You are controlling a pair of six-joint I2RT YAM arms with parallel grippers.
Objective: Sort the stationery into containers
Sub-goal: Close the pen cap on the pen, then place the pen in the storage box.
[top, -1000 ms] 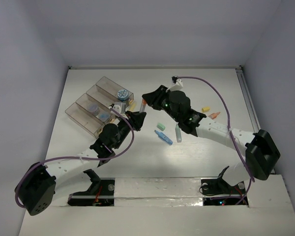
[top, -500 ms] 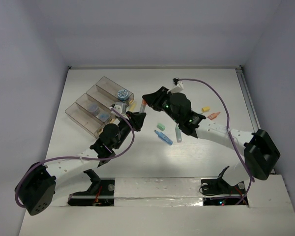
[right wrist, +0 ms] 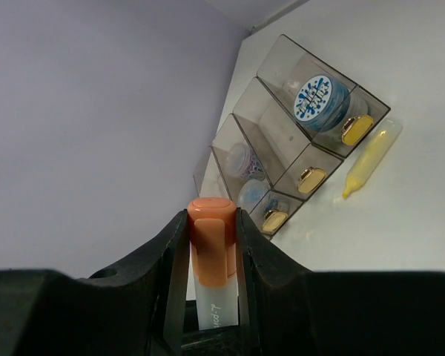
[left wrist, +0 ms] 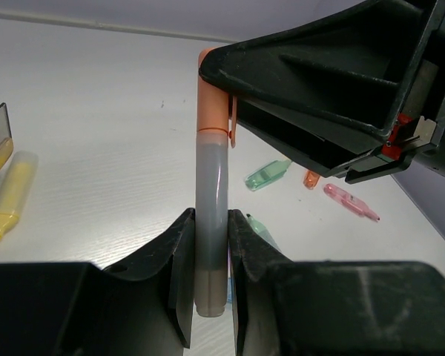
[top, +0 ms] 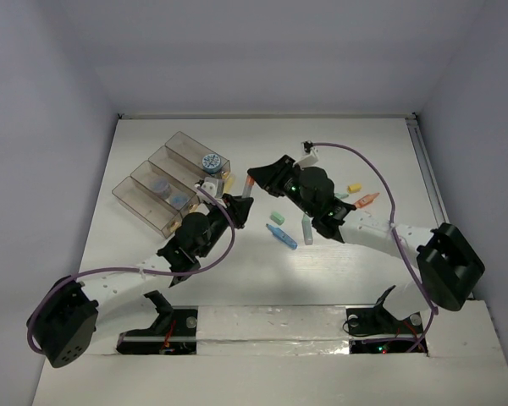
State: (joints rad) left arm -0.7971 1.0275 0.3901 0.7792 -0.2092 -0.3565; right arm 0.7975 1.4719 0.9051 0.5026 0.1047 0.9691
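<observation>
The robot's two grippers are both closed on the orange-capped pen, so next the left gripper lets go of the pen's grey body (left wrist: 212,174) before the right gripper takes the pen to the empty container (top: 175,168).
An orange-capped pen (top: 247,188) is held by both grippers above the table. My left gripper (left wrist: 210,219) is shut on its clear grey barrel (left wrist: 211,193). My right gripper (right wrist: 213,222) is shut on its orange cap (right wrist: 213,248), which also shows in the left wrist view (left wrist: 213,96). In the top view the left gripper (top: 240,207) sits just below the right gripper (top: 256,176). The containers (top: 165,182) stand at the left. A blue tub (top: 210,161) lies in the far box, and smaller bluish tubs (right wrist: 245,159) lie together in the third box, past an empty one.
A yellow pen (top: 228,179) lies on the table against the containers' clasp side (right wrist: 371,156). Loose pens lie right of the grippers: green (top: 277,216), blue (top: 281,237), grey-blue (top: 307,228), yellow (top: 352,187) and orange (top: 368,200). A pink pen (left wrist: 350,202) shows in the left wrist view.
Both grippers stay shut on the orange-capped pen. The right arm's wrist has shifted slightly to the right and nearer, and the left gripper has followed a little.
</observation>
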